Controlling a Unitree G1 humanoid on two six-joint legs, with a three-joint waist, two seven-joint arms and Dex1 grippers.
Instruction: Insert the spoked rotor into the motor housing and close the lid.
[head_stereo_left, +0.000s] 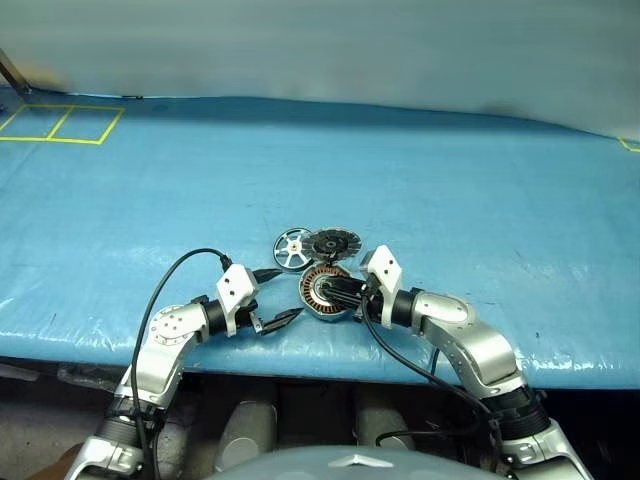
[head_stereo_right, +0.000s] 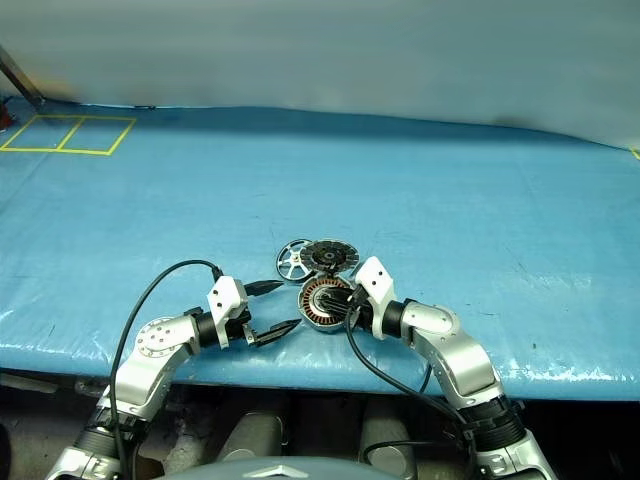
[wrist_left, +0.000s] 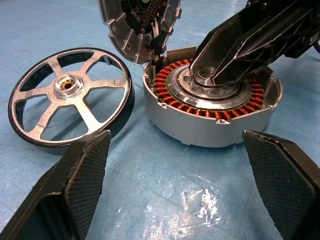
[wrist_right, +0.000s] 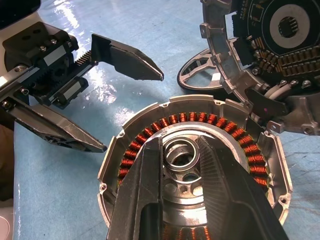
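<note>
The ring (wrist_right: 181, 154) is sitting raised on the motor housing's centre part in my right gripper's hold. I should let go, close the fingers above it and push the ring's rim (wrist_right: 182, 168) down.
The motor housing (head_stereo_left: 322, 296), a short cylinder with copper coils, lies on the blue mat near the front edge. My right gripper (wrist_right: 179, 150) reaches in from the right and is shut on the ring at its centre. The dark lid (head_stereo_left: 331, 243) stands tilted open against the housing's far rim. Just left of the lid, the silver spoked rotor (head_stereo_left: 290, 249) lies flat on the mat, also seen as the rotor (wrist_left: 70, 95). My left gripper (head_stereo_left: 290, 292) is open just left of the housing, holding nothing, fingers (wrist_left: 82, 180) apart.
A blue tarp covers the table (head_stereo_left: 450, 190); its front edge (head_stereo_left: 300, 362) runs just below the grippers. Yellow tape rectangles (head_stereo_left: 60, 123) mark the far left corner. Black cables (head_stereo_left: 165, 285) loop off both wrists.
</note>
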